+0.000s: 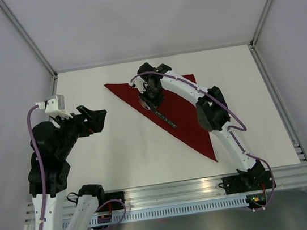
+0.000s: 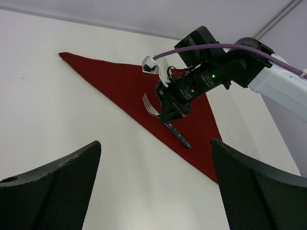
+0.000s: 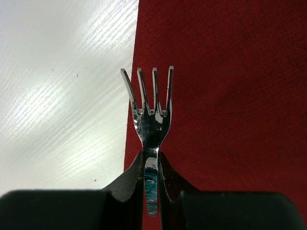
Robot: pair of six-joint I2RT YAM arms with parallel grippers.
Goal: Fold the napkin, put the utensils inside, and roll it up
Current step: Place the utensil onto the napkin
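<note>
I should keep lowering the fork (image 1: 166, 119) with my right gripper until it lies flat on the red cloth (image 1: 161, 120) and then let go, because the fork is in line with the napkin's long edge.
The dark red napkin (image 1: 185, 119) lies folded into a triangle on the white table, its long edge running from far left to near right. The fork (image 1: 165, 119) lies along that long edge, tines toward the far left, with its teal handle (image 2: 180, 137) over the cloth. My right gripper (image 1: 152, 98) is shut on the fork's neck (image 3: 151, 158), and the silver tines (image 3: 148, 91) are over the napkin's cloth (image 3: 230, 96). My left gripper (image 1: 98, 120) is open and empty, raised over bare table left of the napkin (image 2: 120, 81).
The white table (image 1: 108, 161) is fenced by grey walls and metal frame posts (image 1: 31, 38). A metal rail (image 1: 175, 189) runs along the near edge. The right arm (image 2: 268, 76) reaches across the napkin's right part.
</note>
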